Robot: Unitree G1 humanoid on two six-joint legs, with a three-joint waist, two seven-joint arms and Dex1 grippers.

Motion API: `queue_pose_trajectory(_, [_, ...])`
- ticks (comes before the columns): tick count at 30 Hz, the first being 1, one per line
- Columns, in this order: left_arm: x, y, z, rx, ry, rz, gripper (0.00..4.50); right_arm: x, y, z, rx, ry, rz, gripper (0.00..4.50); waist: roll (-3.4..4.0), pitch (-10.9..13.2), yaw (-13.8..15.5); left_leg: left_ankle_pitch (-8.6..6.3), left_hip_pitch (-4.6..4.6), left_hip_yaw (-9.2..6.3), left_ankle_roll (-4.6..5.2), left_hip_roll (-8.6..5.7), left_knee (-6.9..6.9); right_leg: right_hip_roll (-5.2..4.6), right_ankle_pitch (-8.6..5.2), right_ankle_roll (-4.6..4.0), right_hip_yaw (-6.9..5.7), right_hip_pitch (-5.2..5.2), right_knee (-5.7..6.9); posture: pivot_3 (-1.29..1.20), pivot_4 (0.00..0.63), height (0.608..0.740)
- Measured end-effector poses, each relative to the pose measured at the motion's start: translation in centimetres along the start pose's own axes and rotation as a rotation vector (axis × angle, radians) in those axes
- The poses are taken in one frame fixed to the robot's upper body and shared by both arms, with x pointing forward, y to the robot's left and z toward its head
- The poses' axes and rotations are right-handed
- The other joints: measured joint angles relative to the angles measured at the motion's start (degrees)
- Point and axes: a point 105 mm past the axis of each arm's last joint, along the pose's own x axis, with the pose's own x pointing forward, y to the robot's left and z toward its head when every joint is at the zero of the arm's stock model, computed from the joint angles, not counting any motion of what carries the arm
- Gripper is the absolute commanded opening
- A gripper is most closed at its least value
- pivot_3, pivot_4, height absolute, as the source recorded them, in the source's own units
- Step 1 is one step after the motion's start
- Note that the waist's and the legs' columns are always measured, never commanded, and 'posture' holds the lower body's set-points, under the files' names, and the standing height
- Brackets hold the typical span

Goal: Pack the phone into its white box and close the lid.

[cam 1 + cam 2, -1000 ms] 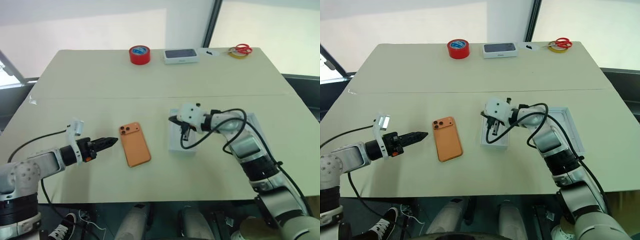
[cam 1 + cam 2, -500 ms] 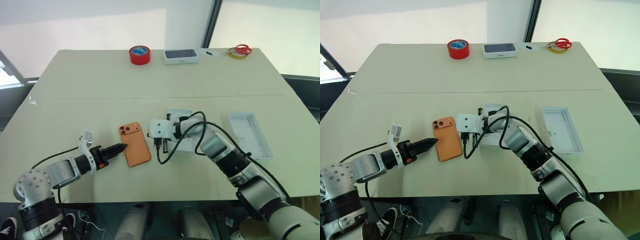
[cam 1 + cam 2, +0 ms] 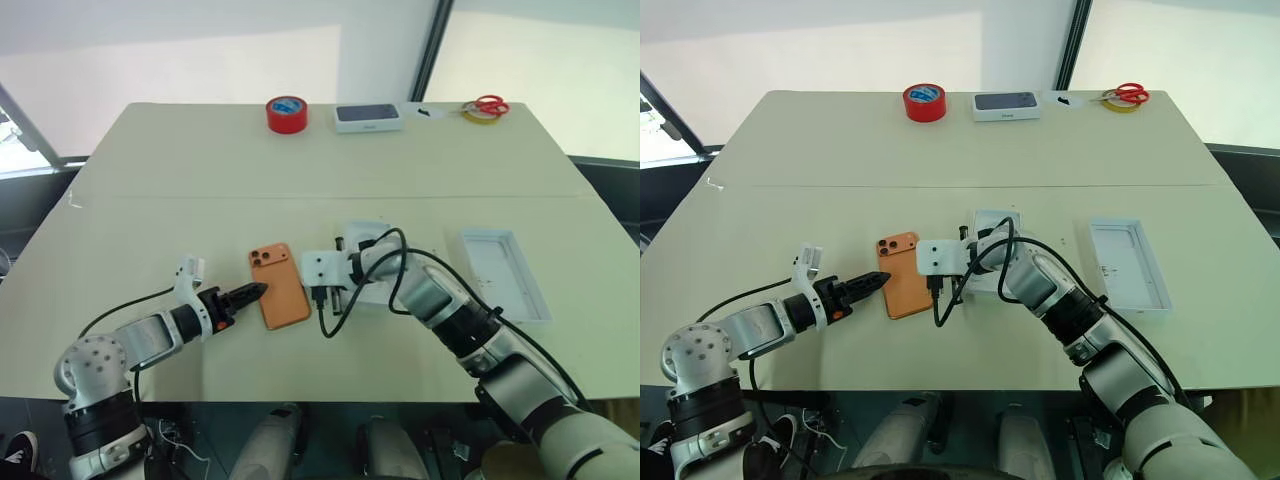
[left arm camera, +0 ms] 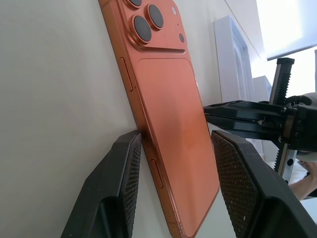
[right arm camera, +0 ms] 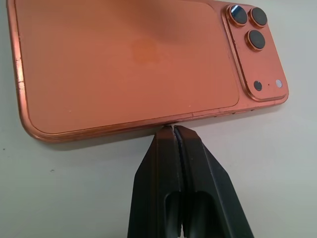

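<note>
The robot's right gripper is closed against the phone's edge with its arm over the white box, so the left gripper should pinch the opposite edge and carry the phone.
The orange phone lies back up on the table, its camera bump at the far end. My left gripper is open at the phone's left long edge, with one finger down against that edge and the other above the phone's back. My right gripper is shut, and its tips touch the opposite long edge. A shallow white rimmed shell lies open further right. Another white piece is partly hidden under my right arm. I cannot tell which is the white box and which the lid.
Along the table's far edge stand a red tape roll, a white box printed with a dark phone, and red-handled scissors beside a yellow ring. A seam crosses the table beyond the phone.
My left gripper has slid right up to the phone's edge. My right gripper has come down and left, off the white piece, to the phone's other edge. The phone has stayed put.
</note>
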Motion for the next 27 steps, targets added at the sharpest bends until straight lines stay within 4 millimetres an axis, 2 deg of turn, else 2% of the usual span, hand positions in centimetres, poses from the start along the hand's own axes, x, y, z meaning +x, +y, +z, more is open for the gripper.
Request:
queue_pose_trajectory(8, [1.5, -0.7, 0.6, 0.080, 0.044, 0.062, 2.38, -0.4, -0.3, -0.7, 0.032, 0.018, -0.018, 0.05, -0.01, -0.07, 0.37, 0.00, 0.01, -0.01, 0.00, -0.04, 0.00, -0.03, 0.00, 0.00, -0.02, 0.02, 0.00, 0.00, 0.150, 0.740])
queue_pose_trajectory(15, [3.1, -2.0, 0.4, 0.103, 0.061, 0.080, 2.38, -0.1, -0.2, -0.1, 0.033, -0.002, -0.012, 0.05, -0.02, -0.08, 0.28, -0.01, -0.01, -0.01, 0.01, -0.04, 0.00, -0.02, 0.00, 0.02, -0.03, 0.01, -0.05, 0.00, 0.150, 0.740])
queue_pose_trajectory(24, [2.6, -1.3, 0.8, 0.055, 0.055, 0.039, 2.38, 0.0, -0.1, 0.1, 0.026, -0.010, -0.012, 0.05, -0.04, -0.06, -0.06, -0.01, -0.02, -0.01, 0.01, -0.03, -0.02, -0.01, -0.01, 0.01, -0.03, -0.01, -0.05, 0.00, 0.150, 0.740])
queue_pose_trajectory(27, [2.3, -0.9, 0.9, 0.043, 0.050, 0.031, 1.50, 0.0, -0.1, 0.0, 0.026, -0.010, -0.012, 0.00, -0.04, -0.06, -0.26, -0.01, -0.02, -0.02, 0.00, -0.02, -0.05, 0.00, -0.01, 0.01, -0.03, -0.03, -0.05, 0.00, 0.150, 0.740])
